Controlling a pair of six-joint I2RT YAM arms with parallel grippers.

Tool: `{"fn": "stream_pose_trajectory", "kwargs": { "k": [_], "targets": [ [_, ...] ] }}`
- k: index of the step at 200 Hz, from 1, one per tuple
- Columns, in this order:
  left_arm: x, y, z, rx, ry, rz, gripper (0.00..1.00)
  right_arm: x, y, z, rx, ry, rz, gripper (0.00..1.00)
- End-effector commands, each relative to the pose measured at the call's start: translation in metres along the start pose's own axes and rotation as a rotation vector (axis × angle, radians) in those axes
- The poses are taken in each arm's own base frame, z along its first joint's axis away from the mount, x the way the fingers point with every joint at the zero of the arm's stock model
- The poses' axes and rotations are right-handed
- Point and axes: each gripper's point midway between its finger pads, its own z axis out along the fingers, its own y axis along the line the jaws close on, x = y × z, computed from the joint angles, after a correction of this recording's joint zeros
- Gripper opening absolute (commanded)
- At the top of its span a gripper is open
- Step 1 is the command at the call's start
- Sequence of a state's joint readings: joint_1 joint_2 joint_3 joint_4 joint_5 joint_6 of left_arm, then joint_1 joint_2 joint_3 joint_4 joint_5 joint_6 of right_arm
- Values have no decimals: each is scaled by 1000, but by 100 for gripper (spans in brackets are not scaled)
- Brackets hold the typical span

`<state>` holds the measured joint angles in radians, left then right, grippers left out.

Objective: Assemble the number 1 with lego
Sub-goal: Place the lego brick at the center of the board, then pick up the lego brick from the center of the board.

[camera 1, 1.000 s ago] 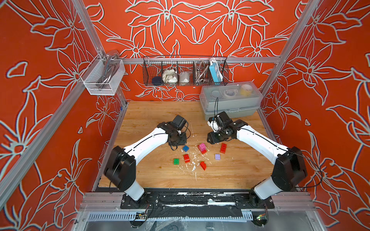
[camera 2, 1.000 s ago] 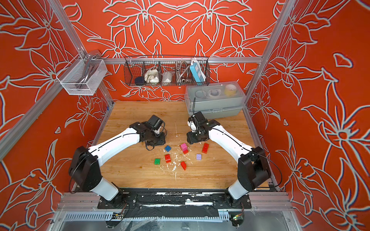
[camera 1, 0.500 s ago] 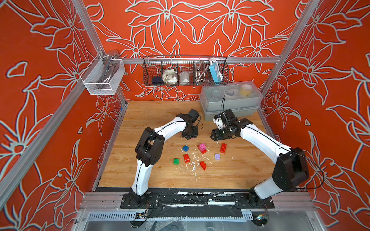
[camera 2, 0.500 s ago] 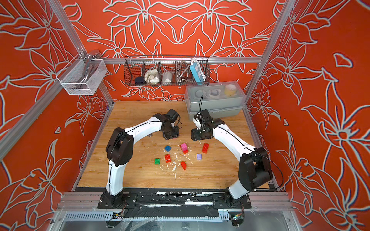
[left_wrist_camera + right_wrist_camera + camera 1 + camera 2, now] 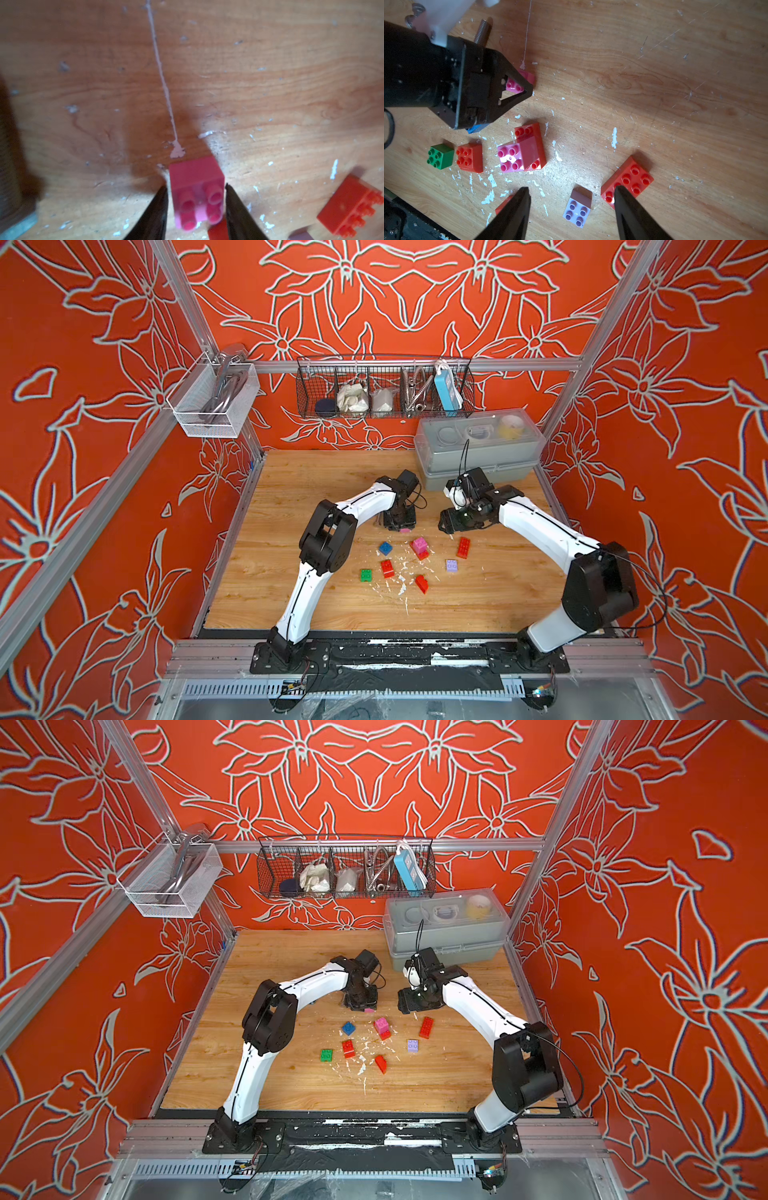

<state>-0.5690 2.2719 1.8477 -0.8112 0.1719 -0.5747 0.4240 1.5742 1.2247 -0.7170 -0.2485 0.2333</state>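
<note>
Next, my left gripper moves back and leaves the small pink brick [image 5: 404,530] for my right gripper, because the pink-on-red stack [image 5: 420,547] sits a little toward my right gripper's side.
My left gripper [image 5: 400,526] points down at the wooden table [image 5: 316,489], its jaws open on either side of a small pink lego brick [image 5: 197,193]. That brick rests on the wood with narrow gaps to the fingers [image 5: 527,87]. My right gripper [image 5: 571,190] hangs open over the lilac brick [image 5: 578,209], beside a long red brick [image 5: 627,180]. In both top views the other lego lies in front: blue [image 5: 385,548], a pink brick stacked on a red one [image 5: 419,545], red [image 5: 387,568], green [image 5: 366,575], a red slope [image 5: 422,584].
A grey metal bolt [image 5: 481,31] lies just left of the left gripper. A grey lidded box [image 5: 478,452] stands at the back right, close behind the right wrist. A wire basket [image 5: 382,389] and a white mesh basket [image 5: 212,406] hang on the walls. White flecks litter the wood.
The left arm swung right and back, with its gripper coming down, and its jaws have just opened off the pink brick. The right jaws have widened a little; that arm has hardly moved.
</note>
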Motion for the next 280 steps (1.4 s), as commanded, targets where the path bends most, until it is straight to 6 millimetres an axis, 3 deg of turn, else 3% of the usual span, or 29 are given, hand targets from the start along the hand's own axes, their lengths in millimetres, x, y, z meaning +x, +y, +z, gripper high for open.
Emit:
{"fn": "stream_pose_trajectory", "kwargs": {
  "k": [1, 21, 47, 88, 124, 155, 194, 218, 257, 280],
  "targets": [
    [2, -4, -7, 7, 13, 11, 65, 1, 1, 0, -14, 5, -8, 70],
    [-6, -13, -34, 39, -48, 34, 74, -2, 2, 0, -18, 1, 10, 68],
    [-9, -9, -70, 69, -110, 27, 73, -12, 9, 5, -61, -9, 43, 62],
    [21, 23, -96, 110, -138, 5, 60, -28, 25, 24, -100, 17, 80, 56],
    [53, 57, -116, 100, -152, 23, 60, -32, 51, 53, -115, 70, 66, 58],
    [66, 83, -137, 129, -181, 12, 59, -32, 68, 79, -91, 95, 60, 55],
    [78, 105, -154, 130, -195, 15, 59, -42, 78, 101, -68, 96, 83, 50],
    [88, 111, -159, 125, -199, 25, 60, -44, 77, 112, -20, 105, 98, 57],
    [100, 122, -161, 132, -202, 12, 61, -46, 75, 123, 34, 108, 113, 62],
    [105, 125, -156, 143, -192, 4, 62, -49, 79, 128, 42, 114, 97, 56]
  ]
}}
